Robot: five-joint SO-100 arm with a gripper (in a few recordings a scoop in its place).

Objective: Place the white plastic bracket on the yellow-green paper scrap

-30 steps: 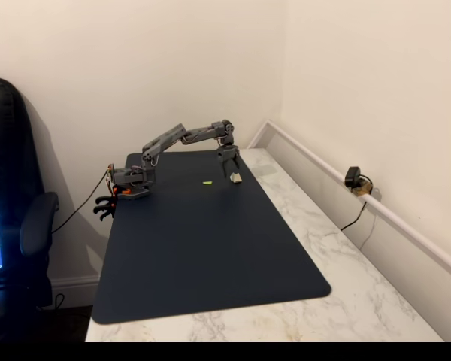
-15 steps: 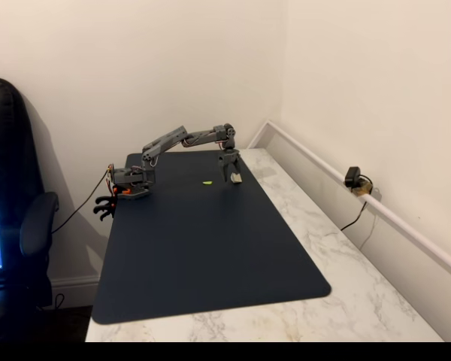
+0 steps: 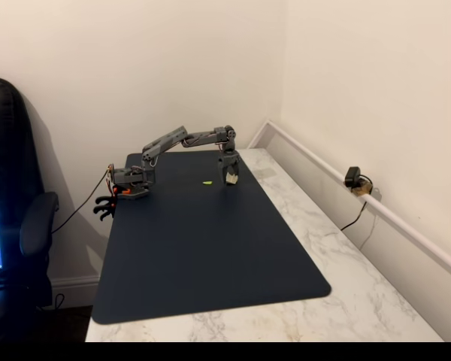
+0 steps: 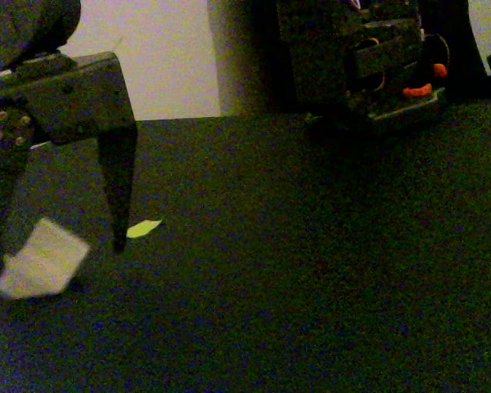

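Note:
The white plastic bracket [image 3: 231,179] is bigger than the yellow-green paper scrap [image 3: 207,183], so I expect it to cover nearly all of the scrap when I lower it there.
The white plastic bracket [image 4: 42,259] lies tilted and blurred on the dark mat, between the two dark fingers of my gripper [image 4: 56,255]. The gripper is open, its jaws standing apart on either side of the bracket; the bracket sits close to the left finger [image 4: 0,205]. The yellow-green paper scrap [image 4: 144,228] lies flat on the mat just beyond the right finger [image 4: 119,196]. From the high fixed view the gripper [image 3: 229,179] points down at the mat's far right edge, with the paper scrap [image 3: 207,182] a short way to its left.
The dark blue mat [image 3: 203,256] covers most of a white marble table [image 3: 346,293]. The arm's base [image 3: 129,184] is clamped at the far left corner. A small camera [image 3: 352,178] sits by the wall on the right. An office chair [image 3: 22,226] stands at the left.
The gripper has come down and slightly left, from above and beside the bracket to straddling it at mat level. The paper scrap has not moved.

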